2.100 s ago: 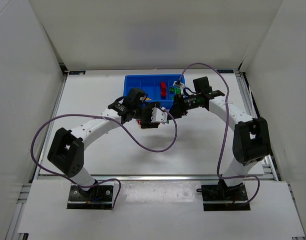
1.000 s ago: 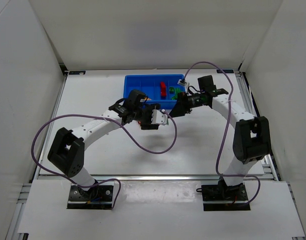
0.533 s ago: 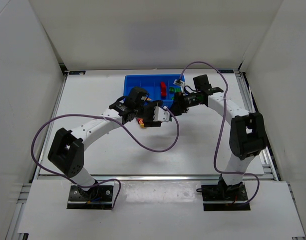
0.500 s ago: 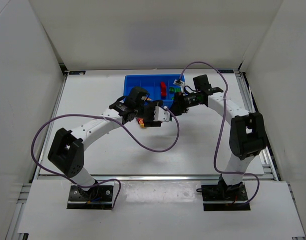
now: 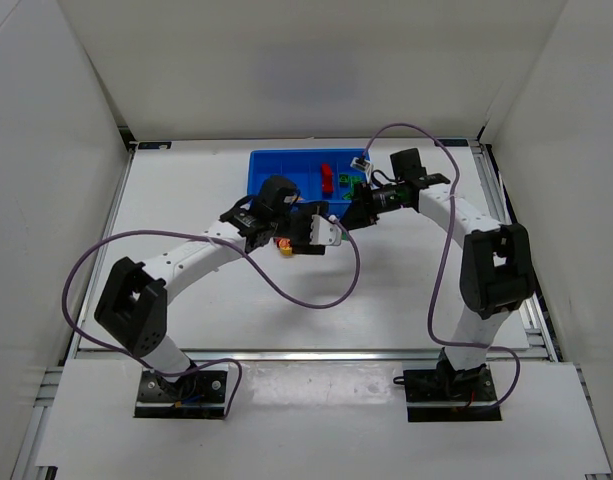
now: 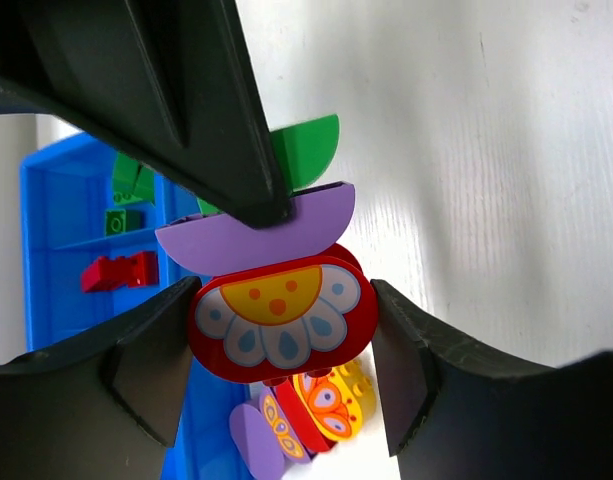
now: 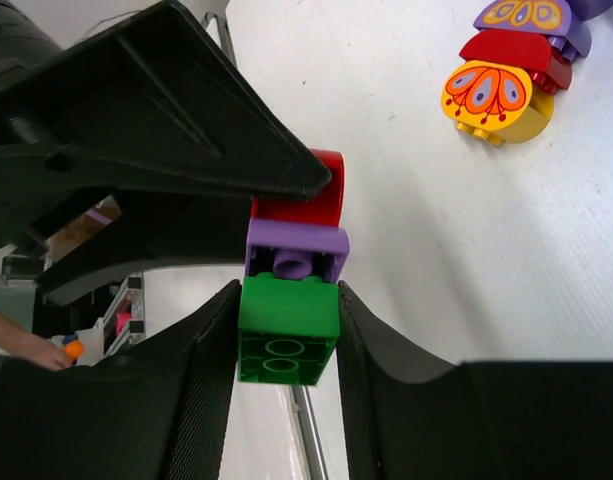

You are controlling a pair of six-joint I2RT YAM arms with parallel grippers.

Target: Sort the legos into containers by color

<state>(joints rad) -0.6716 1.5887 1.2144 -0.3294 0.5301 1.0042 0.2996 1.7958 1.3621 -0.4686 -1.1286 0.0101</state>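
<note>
The green lego is joined to the purple lego [image 7: 291, 279], so my left gripper should pull the red lego back while my right gripper pulls the green lego off.
A joined stack of three legos hangs between my two grippers, just in front of the blue tray [image 5: 276, 165]. My left gripper [image 6: 281, 330] is shut on the red lego [image 6: 281, 318] with a flower print. A purple lego [image 6: 256, 232] sits on it, then a green lego [image 7: 286, 325]. My right gripper [image 7: 286, 330] is shut on that green lego, its jaws flat against both sides. In the top view the left gripper [image 5: 324, 230] and right gripper [image 5: 346, 214] meet tip to tip.
A second stack lies on the table below: a yellow butterfly lego [image 7: 491, 95], a red one [image 7: 516, 55] and a purple one [image 7: 531, 18]. Inside the tray's containers lie a red lego [image 5: 327, 178] and green legos [image 5: 351, 183].
My right gripper has gone from open to shut on the green lego at the end of the stack. The left gripper kept its hold on the red lego.
</note>
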